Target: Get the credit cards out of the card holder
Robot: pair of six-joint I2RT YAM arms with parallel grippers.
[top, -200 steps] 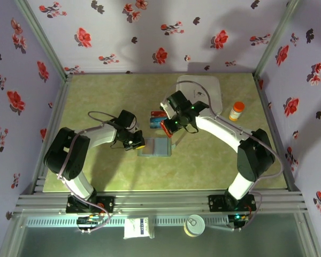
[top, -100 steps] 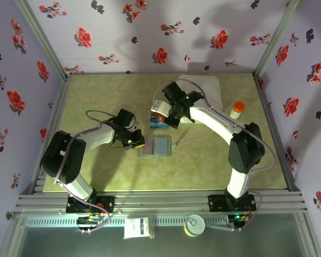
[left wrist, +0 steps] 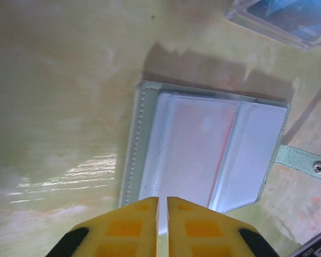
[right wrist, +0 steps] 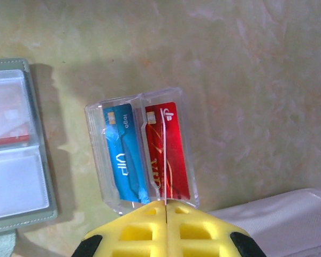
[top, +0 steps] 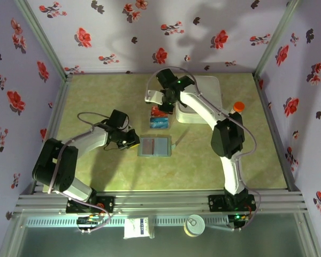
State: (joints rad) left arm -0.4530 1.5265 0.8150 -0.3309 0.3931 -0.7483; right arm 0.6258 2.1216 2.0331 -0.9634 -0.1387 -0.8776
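Observation:
My right gripper should keep lowering the thin card (right wrist: pixel 164 154), which is in line with the clear box's long side, and release it over the red card (right wrist: pixel 176 147).
The card holder (top: pixel 154 146) (left wrist: pixel 203 155) (right wrist: pixel 16 160) lies open and flat in the middle of the table. A reddish card (left wrist: pixel 200 144) shows behind one clear slot. My left gripper (top: pixel 135 142) (left wrist: pixel 162 206) hovers at its left edge, nearly shut, with a thin slit and nothing between the fingers. My right gripper (top: pixel 162 105) (right wrist: pixel 165 206) is shut on a thin card (right wrist: pixel 163 160) seen edge-on. It hangs over a clear plastic box (top: pixel 159 118) (right wrist: pixel 96 155) in which lie a blue credit card (right wrist: pixel 123 160) and a red one (right wrist: pixel 174 160).
A big white square box (top: pixel 203 96) (right wrist: pixel 278 214) sits at the back right, just to the right of the clear box. An orange-capped bottle (top: pixel 236 111) stands to its right. The card holder's snap strap (left wrist: pixel 305 163) sticks out on its right side. Floral walls enclose the table.
The right arm has swung from beside the card holder back and left to above the clear box, carrying the card. The left gripper has drawn back left and its fingers have parted slightly.

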